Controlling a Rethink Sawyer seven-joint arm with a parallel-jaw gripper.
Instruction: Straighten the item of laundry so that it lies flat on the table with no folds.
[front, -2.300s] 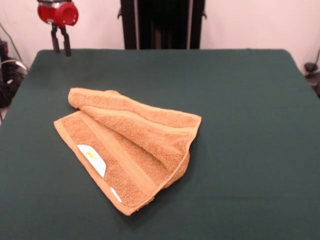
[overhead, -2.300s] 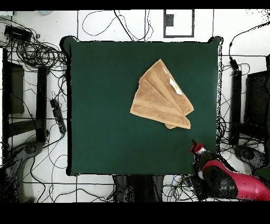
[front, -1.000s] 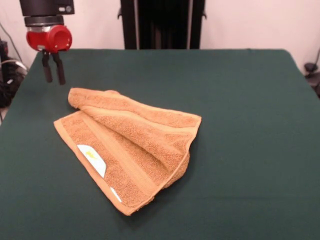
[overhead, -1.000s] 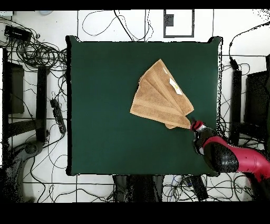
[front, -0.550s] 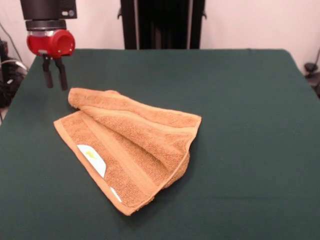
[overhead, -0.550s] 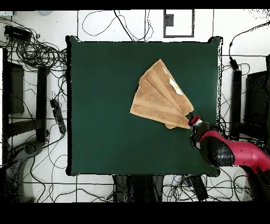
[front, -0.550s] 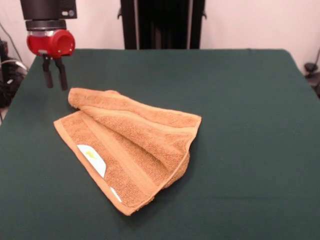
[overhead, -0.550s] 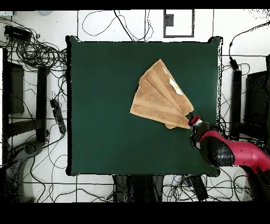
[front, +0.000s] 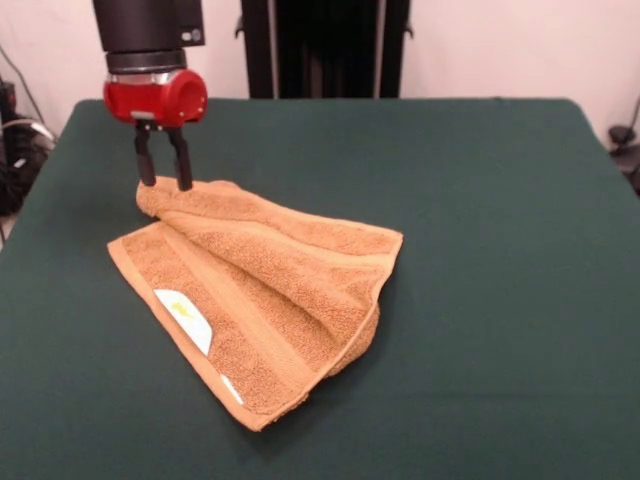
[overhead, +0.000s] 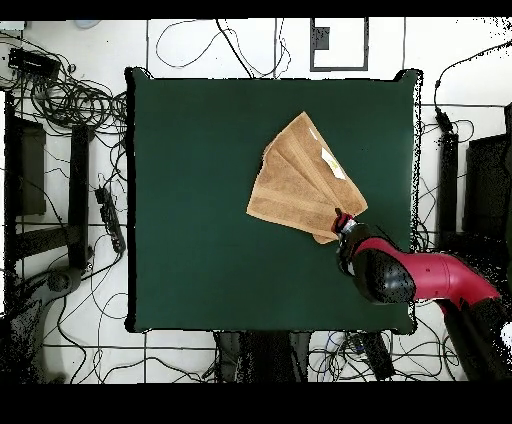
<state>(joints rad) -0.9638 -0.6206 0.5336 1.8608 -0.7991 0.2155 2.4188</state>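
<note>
Loose folds (front: 262, 250) spread out from the raised corner of the towel (front: 262, 290). I expect the towel to open into a wide sheet when I lift that corner.
The item of laundry (front: 270, 285), an orange-tan terry towel, lies on the dark green table (front: 500, 250), folded over itself in several layers. Its white label (front: 183, 318) faces up near the front left edge. My gripper (front: 166, 184) hangs from the red wrist, open, its two black fingers a little apart with nothing between them. The tips are some way above the towel's far left folded corner. In the overhead view the towel (overhead: 300, 185) sits right of the table's (overhead: 200, 250) centre. There the gripper (overhead: 343, 222) is at the towel's lower right corner.
Tangled cables (overhead: 70, 100) and black frames (overhead: 40, 200) lie on the floor around the table. A dark object (front: 625, 140) sits just past the table's right edge. Green table top stretches wide to the right of and behind the towel.
The gripper has moved from beside the table's left edge, right and down, to the towel's far left corner. The towel has not moved.
</note>
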